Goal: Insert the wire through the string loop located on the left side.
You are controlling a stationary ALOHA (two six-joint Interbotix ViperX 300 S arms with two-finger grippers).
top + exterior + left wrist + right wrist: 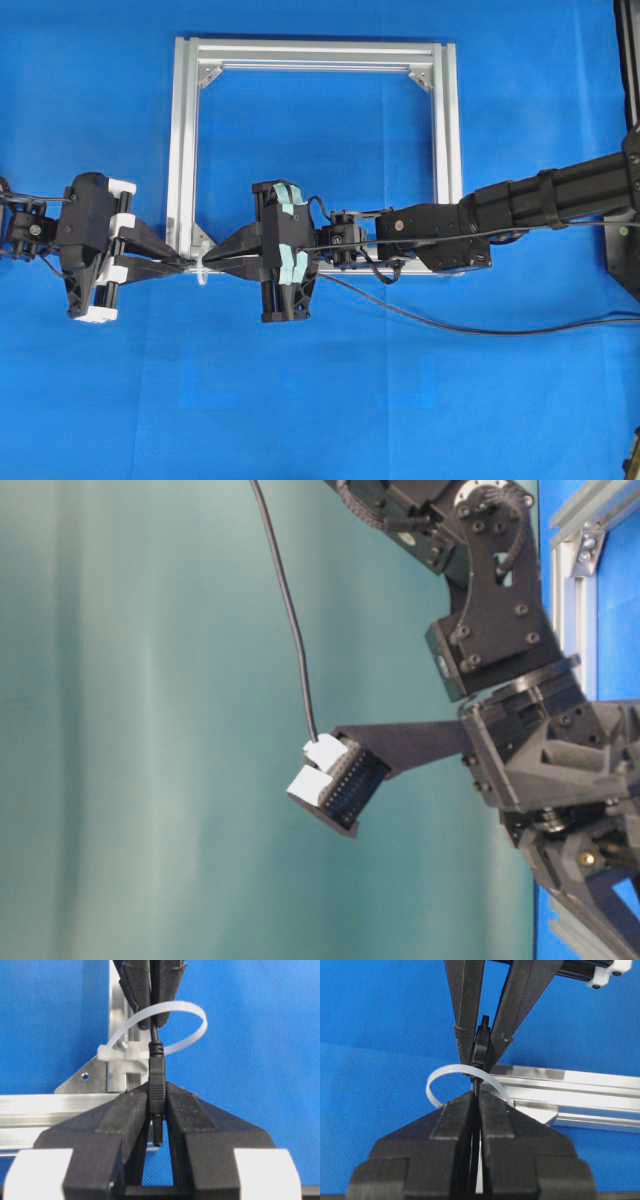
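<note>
My right gripper should open before my left gripper pulls the plug [481, 1042] away, because my right gripper is closed on the wire [476, 1088] behind the loop.
The white plastic loop [180, 1006] stands at the near left corner of the aluminium frame [315, 52]. The thin black wire [154, 1035] runs through it. On the near side of the loop my left gripper [156, 1092] is shut on the wire's slim dark plug [157, 1075], whose tip pokes out behind the jaws. On the far side my right gripper [477, 1097] is shut on the wire just behind the loop [440, 1072]. From above, the two grippers [185, 265] [212, 263] meet tip to tip at the loop [200, 272].
The rest of the wire [470, 329] trails from the right gripper across the blue table to the right edge. The frame's corner bracket [85, 1077] and bottom rail [580, 1090] lie right beside both grippers.
</note>
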